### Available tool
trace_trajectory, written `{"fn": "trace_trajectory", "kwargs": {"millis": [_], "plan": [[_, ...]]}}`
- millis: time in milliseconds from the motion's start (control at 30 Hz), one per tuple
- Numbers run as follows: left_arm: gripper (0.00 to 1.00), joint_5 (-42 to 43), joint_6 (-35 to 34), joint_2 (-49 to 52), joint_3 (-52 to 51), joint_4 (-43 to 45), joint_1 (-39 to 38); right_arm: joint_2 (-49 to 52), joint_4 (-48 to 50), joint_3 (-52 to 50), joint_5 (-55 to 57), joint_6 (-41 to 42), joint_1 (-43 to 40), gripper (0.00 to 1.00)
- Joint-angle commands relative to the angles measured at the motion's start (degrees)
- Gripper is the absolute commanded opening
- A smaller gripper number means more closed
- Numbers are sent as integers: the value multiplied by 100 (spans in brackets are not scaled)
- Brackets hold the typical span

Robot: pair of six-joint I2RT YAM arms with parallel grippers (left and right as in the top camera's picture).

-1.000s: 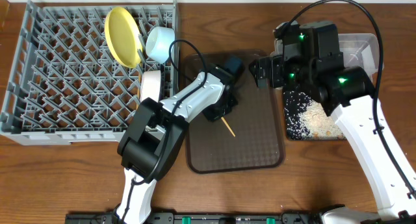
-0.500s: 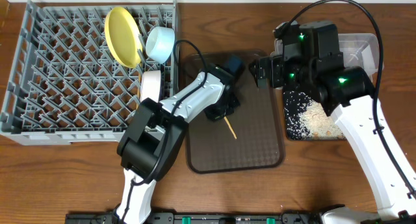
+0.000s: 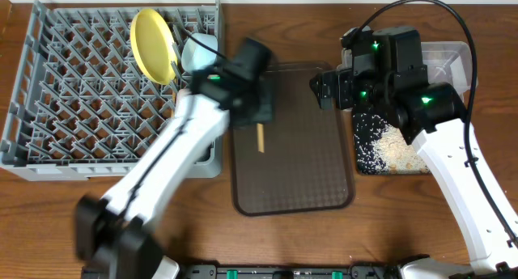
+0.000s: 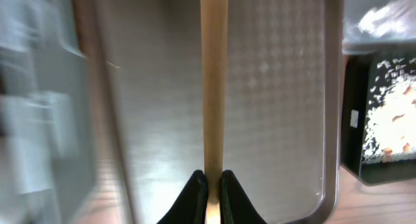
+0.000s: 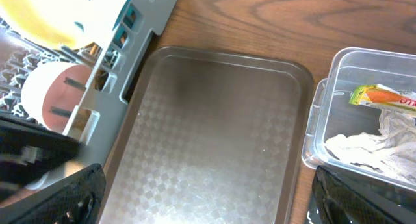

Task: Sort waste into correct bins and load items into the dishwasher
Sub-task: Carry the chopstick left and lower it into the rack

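I should keep my left gripper carrying the wooden chopstick (image 3: pixel 261 138) over, since it runs parallel to the grey dish rack's side, until it lies beside the white item (image 3: pixel 182 98).
My left gripper (image 3: pixel 261 127) is shut on a single wooden chopstick (image 3: pixel 261 138) and holds it above the left part of the brown tray (image 3: pixel 324 182); in the left wrist view the chopstick (image 4: pixel 214 81) runs straight up from the closed fingers (image 4: pixel 213 185). The grey dish rack (image 3: pixel 73 101) holds the yellow plate (image 3: pixel 152 44), a light blue bowl (image 3: pixel 200 46) and a white item partly hidden by the arm. My right gripper (image 5: pixel 208 204) is open and empty over the brown tray (image 5: pixel 214 133). The clear tub (image 5: pixel 364 113) holds the wrapper (image 5: pixel 383 97) and tissue (image 5: pixel 377 149). The black tray (image 3: pixel 388 150) holds rice scraps.
The brown serving tray lies between the rack and the bins. The right arm hangs over the black tray and clear tub (image 3: pixel 449 61). Bare wooden table (image 3: pixel 48 222) lies in front of the rack.
My left arm has swung up and left, lifting the chopstick off the brown tray toward the rack. The right arm has not moved.
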Motion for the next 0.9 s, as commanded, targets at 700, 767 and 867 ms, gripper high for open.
{"fn": "trace_trajectory", "kwargs": {"millis": [700,767,867], "plan": [[7,-2197,2662,164,-216,-916,2090,37,-4,74,-7,61,20,99],[7,-2197,2673,278,-223,-920,2118,37,-4,74,-7,61,20,99],[7,-2197,2693,505,-236,-916,2131,37,-4,74,-9,61,20,99]]}}
